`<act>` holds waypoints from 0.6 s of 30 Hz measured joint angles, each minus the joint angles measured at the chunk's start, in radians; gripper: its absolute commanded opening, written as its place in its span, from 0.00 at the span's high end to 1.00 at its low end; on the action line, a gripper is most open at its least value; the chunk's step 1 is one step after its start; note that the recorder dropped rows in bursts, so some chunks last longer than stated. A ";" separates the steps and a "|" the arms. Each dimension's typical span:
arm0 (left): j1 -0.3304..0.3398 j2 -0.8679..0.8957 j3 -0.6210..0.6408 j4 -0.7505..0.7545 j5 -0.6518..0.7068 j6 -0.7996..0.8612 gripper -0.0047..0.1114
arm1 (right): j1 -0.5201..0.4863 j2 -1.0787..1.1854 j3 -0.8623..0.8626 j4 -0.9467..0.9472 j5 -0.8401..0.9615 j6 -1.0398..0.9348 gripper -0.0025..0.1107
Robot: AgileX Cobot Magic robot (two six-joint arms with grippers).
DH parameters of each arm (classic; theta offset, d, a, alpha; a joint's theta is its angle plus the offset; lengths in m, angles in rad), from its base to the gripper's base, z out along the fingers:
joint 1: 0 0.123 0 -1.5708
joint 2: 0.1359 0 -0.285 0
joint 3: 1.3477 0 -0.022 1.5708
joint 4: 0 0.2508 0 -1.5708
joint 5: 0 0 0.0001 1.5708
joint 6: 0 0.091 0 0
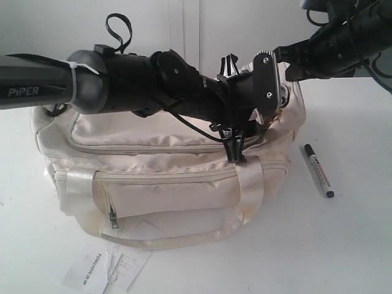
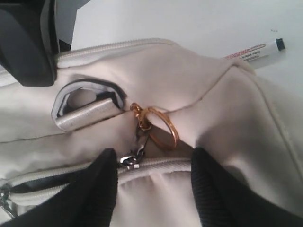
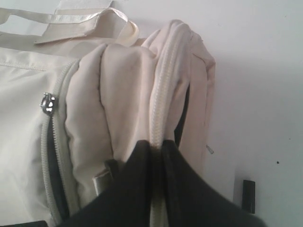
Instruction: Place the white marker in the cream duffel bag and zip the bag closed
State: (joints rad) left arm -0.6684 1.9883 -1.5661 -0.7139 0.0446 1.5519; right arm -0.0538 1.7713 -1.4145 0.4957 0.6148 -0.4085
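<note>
The gold ring (image 2: 165, 128) is just beyond the left gripper's open fingers, so the robot should move them farther toward the bag's end (image 1: 295, 109) and close them on the ring.
The cream duffel bag (image 1: 153, 131) sits mid-table. The white marker (image 1: 318, 170) lies on the table to its right, outside the bag; its barrel (image 2: 255, 51) also shows in the left wrist view. My left gripper (image 2: 154, 163) reaches across the bag's right end and stands open, straddling the top zipper. The zipper slider (image 2: 130, 161) with its gold ring (image 2: 158, 127) lies just inside one finger, not gripped. A dark gap shows along the zipper behind the slider. My right gripper (image 3: 158, 146) is shut on the zipper seam at the bag's end (image 3: 165, 71).
A printed white paper tag (image 1: 104, 269) lies on the table in front of the bag. Satin handles (image 1: 251, 184) hang over the front pocket. A silver loop with strap (image 2: 85, 106) sits near the slider. Bare white table (image 1: 355, 245) surrounds the marker.
</note>
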 measured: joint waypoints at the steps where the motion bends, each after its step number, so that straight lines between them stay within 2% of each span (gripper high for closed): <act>1: -0.006 0.002 0.000 0.000 -0.013 0.000 0.50 | 0.000 0.000 0.000 0.000 0.000 0.000 0.98; 10: -0.033 0.028 0.000 0.001 -0.085 0.000 0.50 | 0.000 0.000 0.000 0.000 0.000 0.000 0.98; 18: -0.038 0.047 0.000 0.001 -0.158 -0.084 0.62 | 0.000 0.000 0.000 0.000 -0.012 0.000 0.98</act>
State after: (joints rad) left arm -0.7062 2.0353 -1.5661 -0.7125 -0.1139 1.4682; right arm -0.0538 1.7713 -1.4145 0.4957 0.6030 -0.4082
